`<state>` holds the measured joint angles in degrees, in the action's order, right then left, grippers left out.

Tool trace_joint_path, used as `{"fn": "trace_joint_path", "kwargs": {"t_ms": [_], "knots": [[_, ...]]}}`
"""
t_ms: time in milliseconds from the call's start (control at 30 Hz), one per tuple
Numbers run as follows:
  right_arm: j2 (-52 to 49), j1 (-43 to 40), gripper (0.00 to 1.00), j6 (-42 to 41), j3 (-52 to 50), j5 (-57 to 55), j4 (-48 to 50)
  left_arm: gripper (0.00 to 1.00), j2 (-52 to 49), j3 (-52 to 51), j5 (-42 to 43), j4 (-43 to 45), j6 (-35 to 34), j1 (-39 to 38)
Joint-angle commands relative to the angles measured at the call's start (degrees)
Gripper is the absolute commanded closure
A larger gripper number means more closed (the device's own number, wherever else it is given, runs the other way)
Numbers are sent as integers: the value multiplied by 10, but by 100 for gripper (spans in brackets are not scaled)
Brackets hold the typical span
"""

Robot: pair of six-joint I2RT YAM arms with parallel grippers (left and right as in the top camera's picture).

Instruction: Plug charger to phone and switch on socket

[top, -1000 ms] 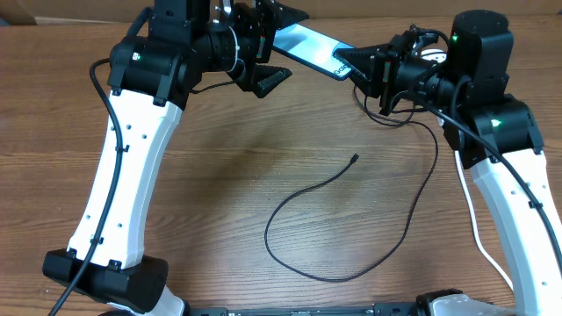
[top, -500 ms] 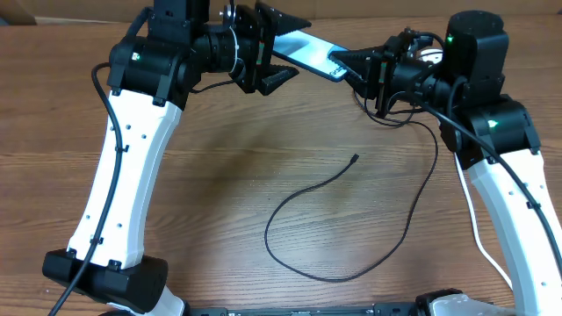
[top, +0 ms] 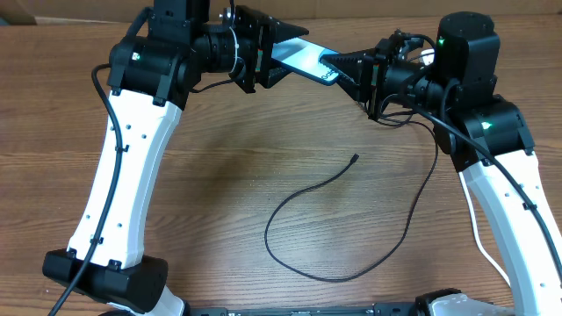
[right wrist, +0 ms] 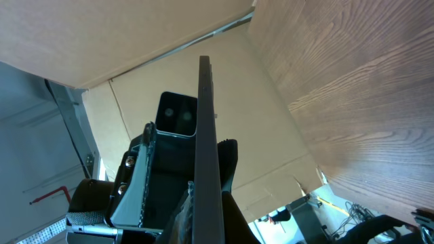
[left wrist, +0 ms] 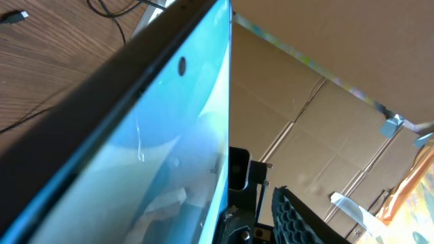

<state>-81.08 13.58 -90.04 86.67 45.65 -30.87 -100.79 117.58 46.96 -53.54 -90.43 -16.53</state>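
Note:
The phone's end (top: 327,75) fills my right gripper, and the charger's tip (top: 355,158) lies loose. My left gripper should hold the phone before my right gripper takes the charger's tip.
The phone (top: 307,58) is held off the table at the back, its light blue screen facing up. My right gripper (top: 335,68) is shut on its right end; in the right wrist view the phone (right wrist: 205,129) runs edge-on between the fingers. My left gripper (top: 294,51) straddles its left end, jaws open. In the left wrist view a gap shows between the phone (left wrist: 135,149) and one finger pad (left wrist: 302,217). The charger lies loose on the table, its tip (top: 354,159) mid-table and its cable (top: 290,263) looping toward the front. The socket is hidden.
Both arms reach in over the back of the wooden table (top: 211,158). The charger's cable rises along the right side (top: 434,167) toward the right arm. Cardboard walls (left wrist: 319,61) stand beyond the table's far edge.
My left gripper's jaws have narrowed around the phone's left end. My right gripper has carried the phone a little leftward, further between them. The charger has not moved.

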Motion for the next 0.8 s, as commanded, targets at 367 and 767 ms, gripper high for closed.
{"fn": "trace_joint_path", "kwargs": {"t_ms": [367,767], "knots": [[5,2,96,0,23,12,8,69,-1,-1,-9,3,-5,-4],[5,19,91,0,23,10,8,87,-1,-1,-11,3,-5,-3]]}}
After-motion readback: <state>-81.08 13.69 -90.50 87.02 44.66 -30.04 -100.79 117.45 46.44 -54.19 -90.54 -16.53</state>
